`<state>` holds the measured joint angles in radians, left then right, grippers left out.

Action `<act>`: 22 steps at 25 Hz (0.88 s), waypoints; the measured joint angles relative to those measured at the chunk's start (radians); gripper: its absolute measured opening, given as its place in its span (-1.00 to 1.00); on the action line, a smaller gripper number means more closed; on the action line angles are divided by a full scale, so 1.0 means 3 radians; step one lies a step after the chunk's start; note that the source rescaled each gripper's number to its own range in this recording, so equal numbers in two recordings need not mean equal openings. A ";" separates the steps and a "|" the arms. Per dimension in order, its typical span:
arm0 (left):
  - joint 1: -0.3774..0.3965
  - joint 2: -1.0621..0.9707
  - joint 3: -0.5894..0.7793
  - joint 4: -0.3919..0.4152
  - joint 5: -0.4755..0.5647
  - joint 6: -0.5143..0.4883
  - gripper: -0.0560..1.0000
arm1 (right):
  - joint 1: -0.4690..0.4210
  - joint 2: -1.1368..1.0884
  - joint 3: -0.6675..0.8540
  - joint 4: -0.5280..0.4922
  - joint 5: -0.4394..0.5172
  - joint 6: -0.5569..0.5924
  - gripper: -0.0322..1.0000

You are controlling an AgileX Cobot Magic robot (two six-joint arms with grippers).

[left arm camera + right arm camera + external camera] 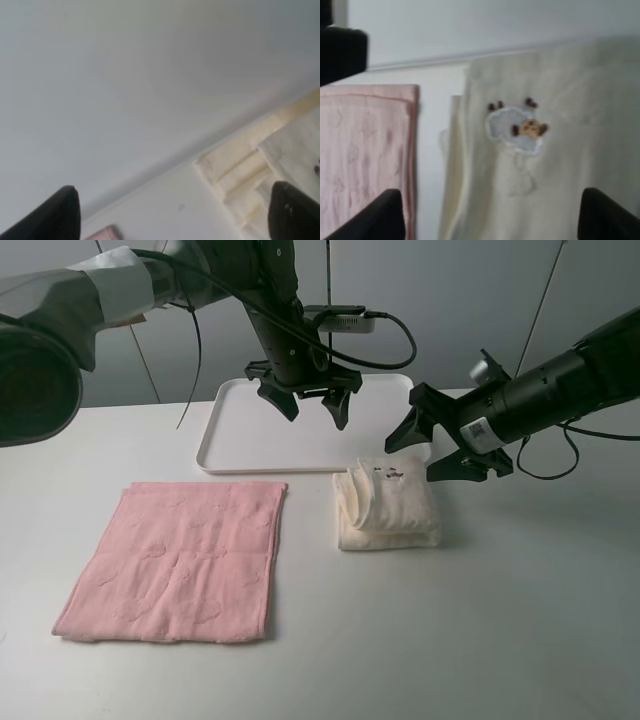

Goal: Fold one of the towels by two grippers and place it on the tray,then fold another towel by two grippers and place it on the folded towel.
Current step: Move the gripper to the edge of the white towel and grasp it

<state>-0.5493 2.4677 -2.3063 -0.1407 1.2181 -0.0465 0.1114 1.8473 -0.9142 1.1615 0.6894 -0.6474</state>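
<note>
The layers are stacked in a compact bundle, so the cream towel should stay folded together when the robot carries it onto the tray.
The cream towel lies folded on the table just in front of the tray, a small embroidered picture on its top layer. To its left the pink towel is spread flat. My left gripper hangs open over the tray with nothing between its fingers; its wrist view shows the tray's floor and the cream towel past the rim. My right gripper stands open just above the cream towel's far right corner, holding nothing. Its wrist view looks down on the cream towel and the pink towel.
The white table stretches in front of and to the right of both towels. A grey wall stands behind the tray. Black cables trail from both arms.
</note>
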 joint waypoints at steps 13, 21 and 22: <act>0.0035 0.0000 0.0000 -0.0225 0.0000 0.0075 0.94 | -0.0332 0.0571 -0.0195 -0.0337 0.0448 0.0000 0.42; 0.0035 0.0000 0.0000 -0.0225 0.0000 0.0089 0.94 | -0.0332 0.0829 -0.0267 -0.0151 0.0479 -0.0255 0.41; 0.0035 0.0000 0.0000 -0.0225 0.0000 0.0111 0.94 | -0.0332 0.0845 -0.0267 -0.0111 0.0496 -0.0273 0.40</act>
<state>-0.5389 2.4677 -2.3063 -0.2083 1.2181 -0.0132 0.0117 2.1009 -0.9942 1.1282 0.8380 -0.7293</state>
